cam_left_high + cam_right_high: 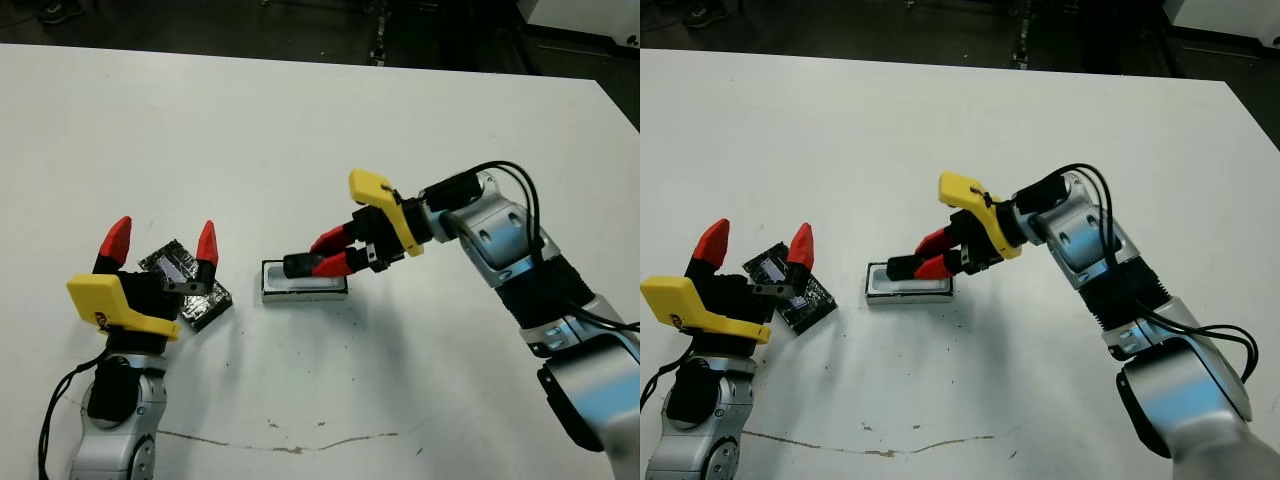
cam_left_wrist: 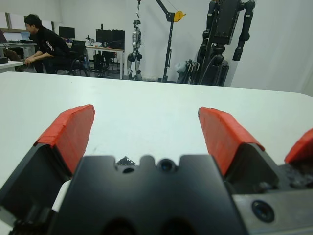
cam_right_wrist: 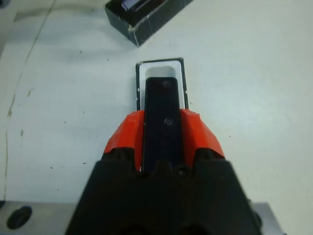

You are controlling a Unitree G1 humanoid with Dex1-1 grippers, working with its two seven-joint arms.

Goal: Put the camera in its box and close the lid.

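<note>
The lid has deep black sides, so it will slide down over the sides of the box and cover them when the robot lowers it.
My right gripper is shut on the camera, a slim black bar held lengthwise between the red fingers. The bar hangs just over the box, a small white-lined tray with dark sides in the middle of the table. Its free end points into the box's white recess. The lid, black and speckled with a shiny strip, lies flat at the left. My left gripper stands open right over it, fingers spread wide with nothing between them.
The white table reaches far beyond the box. A thin crack line runs along its near part. Past the far edge, the left wrist view shows a seated person and robot stands.
</note>
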